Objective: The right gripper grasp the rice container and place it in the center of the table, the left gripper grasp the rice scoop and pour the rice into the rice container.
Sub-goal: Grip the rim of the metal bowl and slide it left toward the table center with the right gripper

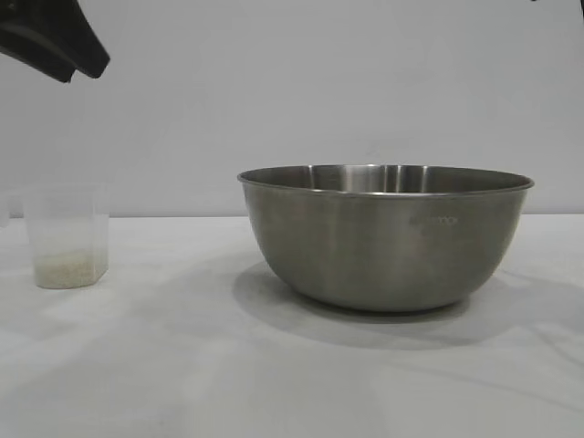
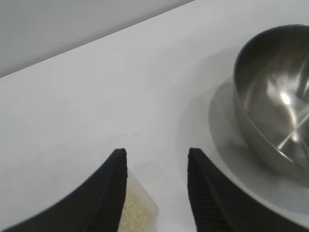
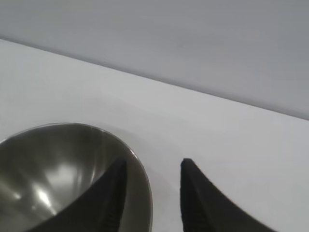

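Observation:
Next, I lower my right gripper, take hold of the container's rim (image 1: pixel 522 185) and pull the container to the table's center, because the rice container (image 1: pixel 388 245) is off the center, away from the rice scoop.
The rice container (image 1: pixel 385 237), a large steel bowl, stands on the white table (image 1: pixel 182 365), right of centre. It is empty in both wrist views (image 2: pixel 275 96) (image 3: pixel 58 174). The rice scoop (image 1: pixel 67 235), a small translucent cup with a little rice at its bottom, stands upright at the left. My left gripper (image 1: pixel 82 71) hangs high above the scoop. In the left wrist view it (image 2: pixel 154 155) is open and empty, with the scoop (image 2: pixel 140 210) below, beside one finger. My right gripper (image 3: pixel 153 165) is open and empty above the bowl's rim, and is almost out of the exterior view.
A plain grey wall (image 1: pixel 319 82) stands behind the table. Bare tabletop lies between the scoop and the bowl and in front of both.

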Robot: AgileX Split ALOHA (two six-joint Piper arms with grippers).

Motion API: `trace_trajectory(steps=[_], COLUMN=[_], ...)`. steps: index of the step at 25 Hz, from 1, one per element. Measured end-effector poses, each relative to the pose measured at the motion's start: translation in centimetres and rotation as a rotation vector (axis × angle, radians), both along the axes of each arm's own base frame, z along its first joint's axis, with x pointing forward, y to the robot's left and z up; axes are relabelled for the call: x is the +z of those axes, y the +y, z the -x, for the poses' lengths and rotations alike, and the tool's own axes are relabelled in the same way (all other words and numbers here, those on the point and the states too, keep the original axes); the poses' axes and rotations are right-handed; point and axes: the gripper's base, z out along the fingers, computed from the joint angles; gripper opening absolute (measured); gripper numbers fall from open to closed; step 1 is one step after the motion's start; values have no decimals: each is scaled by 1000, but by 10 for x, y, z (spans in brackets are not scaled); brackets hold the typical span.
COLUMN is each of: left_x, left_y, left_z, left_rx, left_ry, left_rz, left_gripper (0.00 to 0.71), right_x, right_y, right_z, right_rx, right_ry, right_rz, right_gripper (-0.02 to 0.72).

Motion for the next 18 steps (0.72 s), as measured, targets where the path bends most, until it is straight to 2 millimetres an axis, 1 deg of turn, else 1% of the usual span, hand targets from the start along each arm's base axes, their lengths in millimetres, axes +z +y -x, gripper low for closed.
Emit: trace_trajectory(steps=[4, 8, 11, 13, 16, 18], left_x=[-3, 0, 1, 1, 3, 5], left_y=[-2, -5, -4, -1, 2, 3], left_z=[-3, -8, -13, -17, -21, -23], left_rx=[12, 26, 52, 89, 131, 156], left_ry=[30, 39, 41, 41, 36, 41], left_rz=[44, 93, 93, 81, 68, 89], left_gripper=[267, 267, 267, 267, 267, 267], right_x=[-10, -19, -26, -37, -61, -72], right_y=[2, 4, 3, -2, -14, -17], right_z=[-1, 0, 1, -2, -12, -16], right_rx=[8, 28, 36, 15, -65, -87], right_ry=[67, 140, 203, 268, 382, 428], right_rz=[4, 16, 27, 30, 10, 8], right_gripper=[262, 262, 262, 262, 262, 262])
